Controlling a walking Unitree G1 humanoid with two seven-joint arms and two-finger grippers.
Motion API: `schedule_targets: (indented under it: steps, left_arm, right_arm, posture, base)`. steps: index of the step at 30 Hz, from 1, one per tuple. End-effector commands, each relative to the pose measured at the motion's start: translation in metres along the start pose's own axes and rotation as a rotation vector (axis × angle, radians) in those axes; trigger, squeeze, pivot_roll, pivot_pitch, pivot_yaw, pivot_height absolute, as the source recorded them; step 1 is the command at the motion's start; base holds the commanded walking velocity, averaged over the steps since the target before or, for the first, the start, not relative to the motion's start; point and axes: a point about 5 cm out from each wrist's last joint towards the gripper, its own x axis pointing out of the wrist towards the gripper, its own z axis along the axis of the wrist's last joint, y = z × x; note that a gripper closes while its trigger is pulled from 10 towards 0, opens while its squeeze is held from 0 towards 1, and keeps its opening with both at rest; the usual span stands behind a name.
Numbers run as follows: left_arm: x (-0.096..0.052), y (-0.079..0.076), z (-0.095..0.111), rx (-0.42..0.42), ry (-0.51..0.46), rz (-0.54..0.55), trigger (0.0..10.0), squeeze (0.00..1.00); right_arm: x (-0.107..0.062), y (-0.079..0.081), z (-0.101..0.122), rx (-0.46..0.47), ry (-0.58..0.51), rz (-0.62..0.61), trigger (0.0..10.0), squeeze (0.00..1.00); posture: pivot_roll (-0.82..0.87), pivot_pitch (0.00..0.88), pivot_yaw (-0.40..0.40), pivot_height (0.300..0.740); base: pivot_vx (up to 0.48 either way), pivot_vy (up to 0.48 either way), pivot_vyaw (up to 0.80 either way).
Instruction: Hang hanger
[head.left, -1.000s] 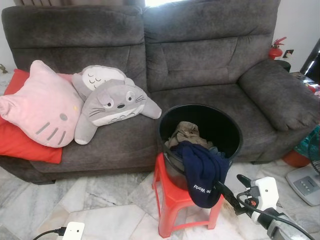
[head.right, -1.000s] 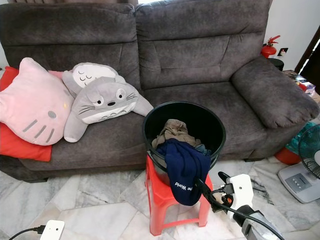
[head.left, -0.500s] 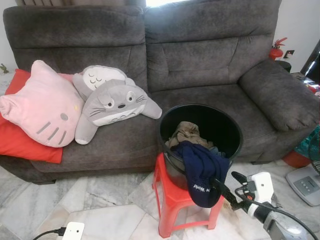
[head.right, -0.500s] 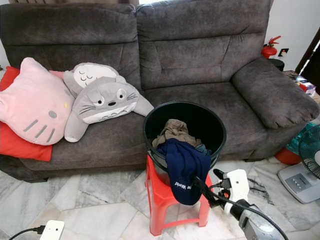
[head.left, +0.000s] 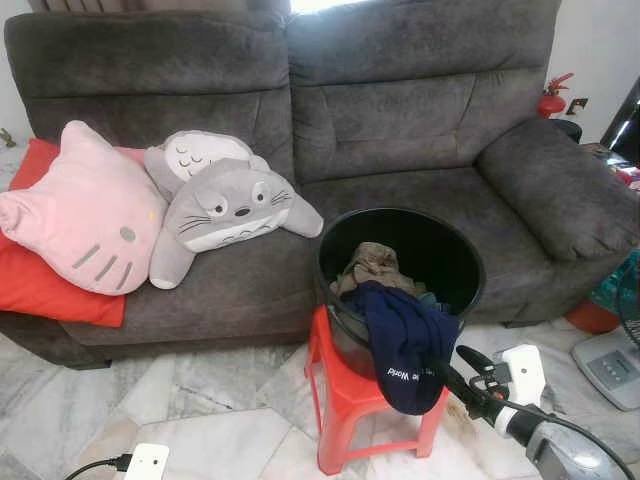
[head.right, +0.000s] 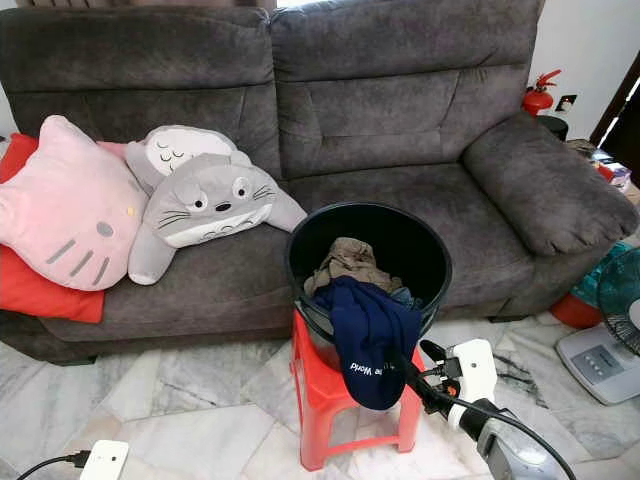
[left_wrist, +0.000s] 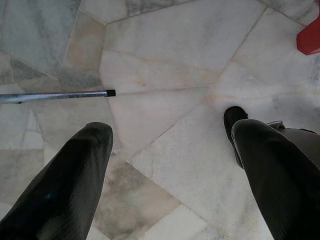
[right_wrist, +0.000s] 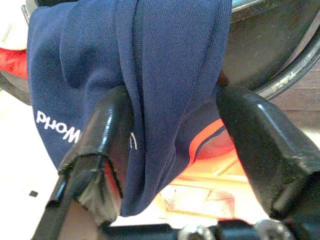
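Note:
I expect the navy garment (head.left: 407, 362) to spread out long when I pull, with its far end still in the bucket, because it lies bunched up over the bucket's rim.
A navy garment (head.left: 405, 335) with white lettering hangs over the front rim of a black bucket (head.left: 455, 250). The bucket stands on a red plastic stool (head.left: 340, 395) in front of the sofa and holds more clothes (head.left: 370, 265). My right gripper (head.left: 452, 364) is at the garment's lower right edge. In the right wrist view the right gripper (right_wrist: 175, 142) is open, with a hanging fold of the navy garment (right_wrist: 150, 75) between its fingers. My left gripper (left_wrist: 170, 165) hangs open above the marble floor, with nothing between its fingers.
A grey sofa (head.left: 400, 110) fills the back, with a pink cat cushion (head.left: 85, 215), a grey plush (head.left: 225, 210) and a red cushion (head.left: 50, 290). A fan base (head.left: 610, 365) stands at the right. The white block (head.left: 145, 462) at the front left is part of my left arm, above the floor. A thin metal rod (left_wrist: 55, 95) lies near the left gripper.
My right gripper has edged a little closer to the hanging navy garment, whose lower hem has shifted slightly. The left arm has not moved.

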Motion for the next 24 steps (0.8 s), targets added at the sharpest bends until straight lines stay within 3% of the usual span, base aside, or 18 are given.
schedule_targets:
  steps: [1,24]
  left_arm:
    - [-0.0006,0.0047,-0.0023,0.025,0.015,0.011,10.0,0.00]
    - [-0.0005,0.0050,-0.0021,0.038,0.016,0.012,10.0,0.00]
  right_arm:
    - [0.0019,-0.0008,0.0028,-0.005,-0.015,0.001,0.0,0.00]
    - [0.0012,-0.0028,0.0053,-0.030,-0.025,0.008,0.0,0.00]
  posture:
    - [-0.21,0.022,0.045,0.740]
    - [-0.22,0.021,0.046,0.740]
  base:
    - [0.000,0.000,0.00]
    - [0.000,0.000,0.00]
